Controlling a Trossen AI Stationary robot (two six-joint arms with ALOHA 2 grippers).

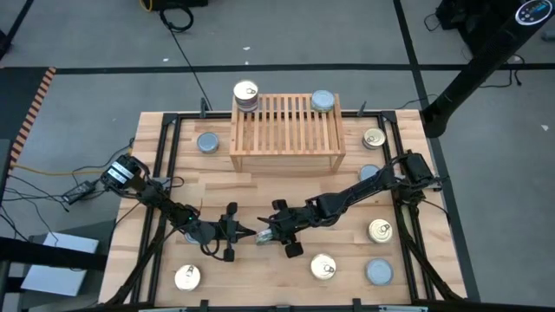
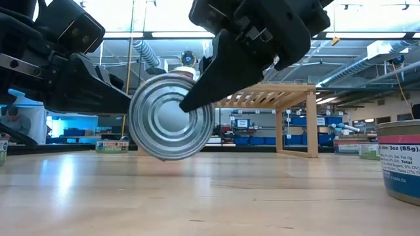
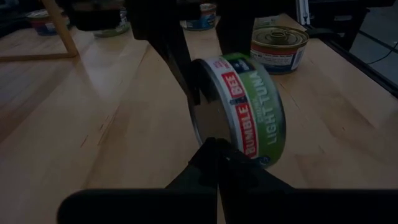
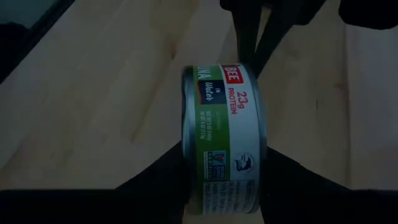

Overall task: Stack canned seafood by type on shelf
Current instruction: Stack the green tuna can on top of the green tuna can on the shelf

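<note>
The green-labelled tin's silver face point(image 2: 159, 119) matches the silver-topped tin on the shelf point(image 1: 323, 100), so the robot's right gripper should go on carrying the green-labelled tin until it sits flat on that clear top.
One tin of canned seafood point(image 3: 249, 106), with a green label and silver faces, stands on edge near the middle of the table, in front of the shelf point(image 1: 286, 134). My right gripper point(image 1: 269, 232) comes from the right and is shut on it. My left gripper point(image 1: 250, 234), shut, points at the tin from the left. On the shelf, a stack of gold-topped tins point(image 1: 245, 94) rests at the far left corner. A single silver-topped tin point(image 1: 323, 100) sits at the far right. My left gripper has its shut fingertips point(image 3: 214, 149) against the lower part of the tin's labelled round wall point(image 3: 233, 140), coming level from the table's left. My right gripper pinches the tin's two flat faces point(image 2: 172, 117) between its fingers point(image 2: 197, 92), slanting down from the right. The tin stands on edge between them point(image 4: 224, 137). I cannot tell whether its lower rim touches the table.
Loose tins lie flat around the table: near the shelf's left point(image 1: 208, 143) and right point(image 1: 374, 138), at the right point(image 1: 380, 230), and along the near edge point(image 1: 187, 277) point(image 1: 323, 267) point(image 1: 378, 272). Black frame rails point(image 1: 170, 156) border the tabletop.
</note>
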